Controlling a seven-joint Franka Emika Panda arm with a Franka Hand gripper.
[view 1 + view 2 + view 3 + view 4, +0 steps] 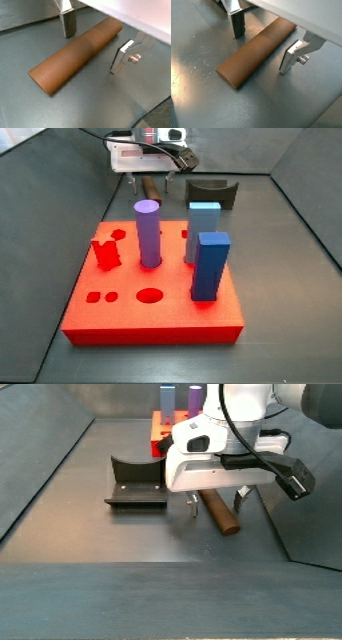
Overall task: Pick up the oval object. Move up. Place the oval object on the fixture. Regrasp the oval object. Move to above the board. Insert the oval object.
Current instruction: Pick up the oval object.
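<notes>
I expect the oval object (151, 189) to sink into the hollow and stay cradled when I lower it there, because the fixture's top (211, 184) dips between raised ends.
The oval object (77, 56) is a long brown peg lying flat on the grey floor, seen in both wrist views (256, 52) and partly in a side view (221, 514). My gripper (93, 49) is open and straddles the peg, one finger on each side, not touching it; it also shows in the wrist view (263, 49) and low over the floor in a side view (218, 502). The fixture (134, 482) stands beside the gripper and also shows in a side view (213, 192). The red board (154, 288) lies apart from the gripper, partly seen behind it (163, 426).
On the board stand a purple cylinder (147, 232) and a blue square post (207, 265), with a light blue block (203, 216) behind them. A small red piece sits on the board. Dark walls (47, 464) slope up around the floor.
</notes>
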